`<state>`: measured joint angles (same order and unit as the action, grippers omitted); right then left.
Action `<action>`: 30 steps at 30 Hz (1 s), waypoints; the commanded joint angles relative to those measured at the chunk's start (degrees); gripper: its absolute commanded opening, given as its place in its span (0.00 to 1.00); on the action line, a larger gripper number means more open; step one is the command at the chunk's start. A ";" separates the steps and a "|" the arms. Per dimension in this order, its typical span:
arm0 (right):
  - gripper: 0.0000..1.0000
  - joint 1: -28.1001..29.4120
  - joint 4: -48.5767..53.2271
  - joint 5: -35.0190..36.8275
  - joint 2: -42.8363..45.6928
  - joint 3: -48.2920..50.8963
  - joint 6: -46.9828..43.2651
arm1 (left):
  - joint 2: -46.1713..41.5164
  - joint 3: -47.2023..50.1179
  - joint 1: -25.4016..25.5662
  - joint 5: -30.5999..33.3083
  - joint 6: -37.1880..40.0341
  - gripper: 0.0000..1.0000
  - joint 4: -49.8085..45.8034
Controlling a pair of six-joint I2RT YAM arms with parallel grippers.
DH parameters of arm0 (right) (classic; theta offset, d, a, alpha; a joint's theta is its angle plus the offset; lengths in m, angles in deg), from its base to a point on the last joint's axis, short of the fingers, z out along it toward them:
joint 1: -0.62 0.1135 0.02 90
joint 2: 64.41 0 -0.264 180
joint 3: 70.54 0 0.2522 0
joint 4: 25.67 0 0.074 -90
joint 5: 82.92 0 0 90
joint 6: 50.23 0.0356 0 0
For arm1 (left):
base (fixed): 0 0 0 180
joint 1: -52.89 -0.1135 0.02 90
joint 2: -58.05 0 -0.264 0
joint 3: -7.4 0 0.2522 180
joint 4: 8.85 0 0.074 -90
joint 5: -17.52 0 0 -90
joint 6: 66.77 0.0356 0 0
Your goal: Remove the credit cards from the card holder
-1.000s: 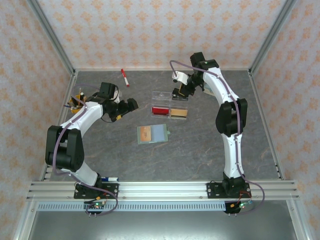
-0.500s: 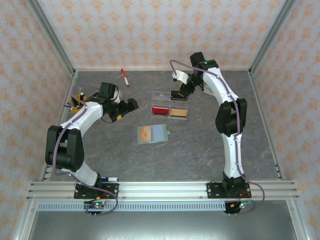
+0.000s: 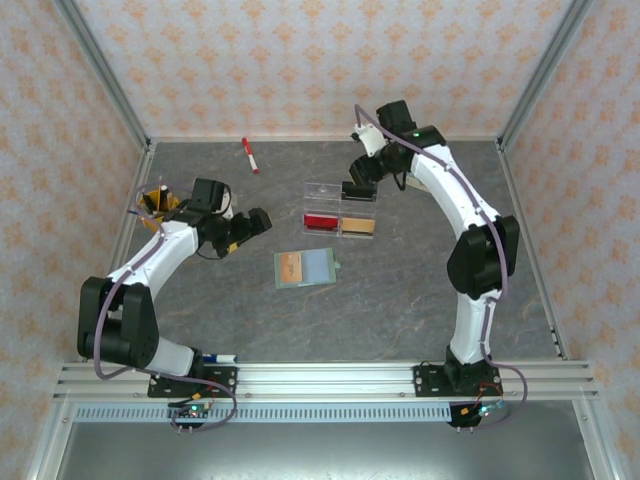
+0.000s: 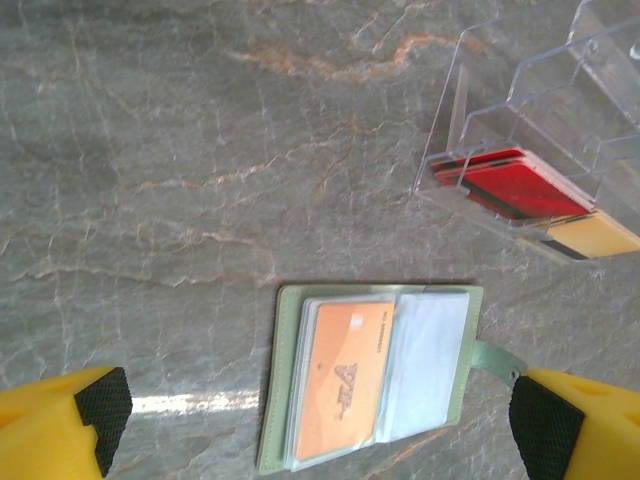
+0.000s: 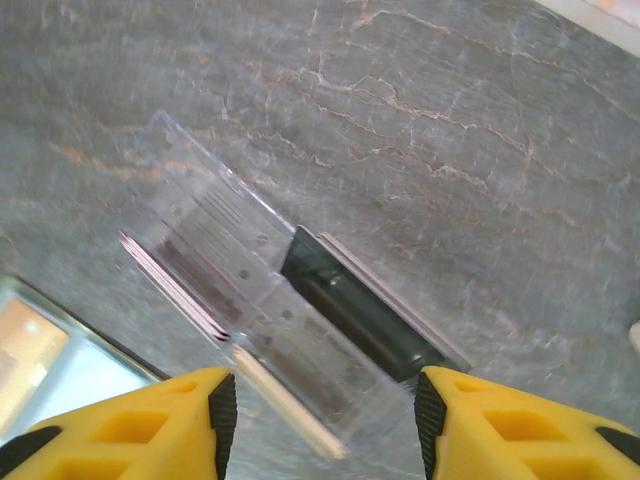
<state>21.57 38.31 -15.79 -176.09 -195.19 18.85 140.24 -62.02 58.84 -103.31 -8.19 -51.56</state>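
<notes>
The orange card (image 3: 290,267) sits inside the loose card holder's pocket, so my left gripper should steady the pocket's outer edge (image 3: 278,270) before my right gripper draws the card out.
The pale green-grey card holder (image 3: 305,268) lies open on the table, its little tab (image 4: 497,358) pointing right. An orange card (image 4: 345,380) sits in its left clear pocket; the right pocket looks empty. Red cards (image 4: 510,183) and a tan-gold card (image 4: 595,237) lie in the clear tray (image 3: 340,195). My left gripper (image 3: 250,225) hangs open above and to the left of the card holder, which shows between its black pads (image 4: 100,405). My right gripper (image 5: 325,415) is open over the tray's far side, above a dark card (image 5: 360,310).
A red marker pen (image 3: 248,155) lies near the back wall. A yellow cup (image 3: 155,200) with small items stands at the left edge behind the left arm. A blue marker (image 3: 218,357) rests by the left arm's base.
The left arm has drawn back a little, its gripper shifting down and left. The right arm's elbow has swung out to the right, and its wrist has risen over the tray.
</notes>
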 commanded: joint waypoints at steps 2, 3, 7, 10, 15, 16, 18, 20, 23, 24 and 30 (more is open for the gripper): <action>0.51 4.33 -5.65 5.74 5.47 8.75 19.67 | -2.31 2.24 -0.46 1.83 -0.29 1.00 -0.24; 0.53 5.74 -7.63 6.04 6.67 11.69 21.91 | -2.44 2.63 -0.42 1.83 -0.39 1.00 -0.14; 0.61 11.82 -9.39 8.98 7.60 18.37 28.04 | -3.46 3.65 -0.42 3.13 -1.59 1.00 -1.13; 0.64 16.02 -9.28 7.67 5.87 20.30 31.43 | -4.03 4.29 -0.42 4.91 -2.62 1.00 -1.83; 0.61 20.38 -15.07 -0.24 1.33 22.84 37.78 | -4.06 6.17 -0.42 3.64 -4.32 1.00 0.11; 0.59 20.53 -16.53 -3.11 0.39 23.05 38.96 | -4.06 6.62 -0.42 2.86 -4.63 1.00 0.71; 0.53 20.53 -20.83 -7.71 -1.17 24.36 42.24 | -4.14 7.48 -0.39 1.08 -5.33 1.00 2.28; 0.50 20.53 -23.73 -10.36 -2.58 24.94 44.45 | -4.15 8.46 -0.08 -0.68 -6.27 0.99 3.99; 0.46 20.45 -25.37 -13.24 -5.27 24.48 45.81 | -3.50 9.47 0.83 -3.02 -7.73 0.95 6.51; 0.45 20.38 -26.01 -14.26 -6.18 24.46 46.26 | -3.05 9.65 1.18 -3.65 -8.31 0.94 7.30; 0.39 19.44 -30.22 -17.53 -8.31 25.74 48.28 | 1.01 10.05 4.99 -5.71 -11.77 0.81 12.92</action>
<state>41.79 12.03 -30.94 -184.20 -170.50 64.72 139.02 -52.44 62.30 -106.94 -17.65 -43.05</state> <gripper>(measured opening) 0.396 0.820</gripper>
